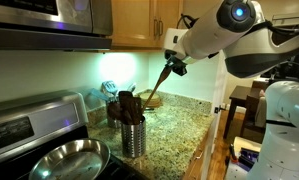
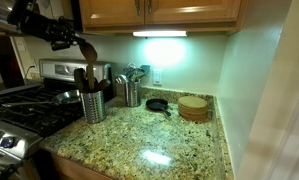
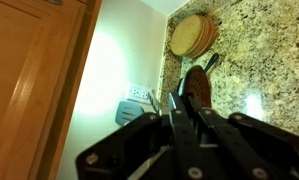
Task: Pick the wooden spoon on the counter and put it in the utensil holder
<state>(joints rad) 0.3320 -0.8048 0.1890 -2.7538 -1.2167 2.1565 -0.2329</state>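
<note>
I keep lowering the spoon with my gripper until it rests inside, then let go, as the wooden spoon's handle [image 1: 151,95] slants down into the utensil holder's opening [image 1: 134,122].
My gripper [image 1: 173,62] is shut on the wooden spoon [image 1: 161,82], which hangs tilted with its bowl up. It is still partly inside the silver-grey utensil holder [image 1: 134,136], which has dark handles sticking out. In one exterior view the gripper [image 2: 65,38] holds the spoon [image 2: 87,49] with its handle in the holder [image 2: 93,105] on the granite counter [image 2: 159,140]. In the wrist view the spoon's bowl [image 3: 196,84] sticks out past the shut fingers [image 3: 185,118]. The spoon still reaches into the holder.
A steel frying pan [image 1: 69,160] sits on the stove next to the holder. A second metal pot of utensils [image 2: 130,92], a small black skillet [image 2: 157,104] and a round stack of wooden boards [image 2: 194,107] stand at the counter's back. Cabinets hang overhead.
</note>
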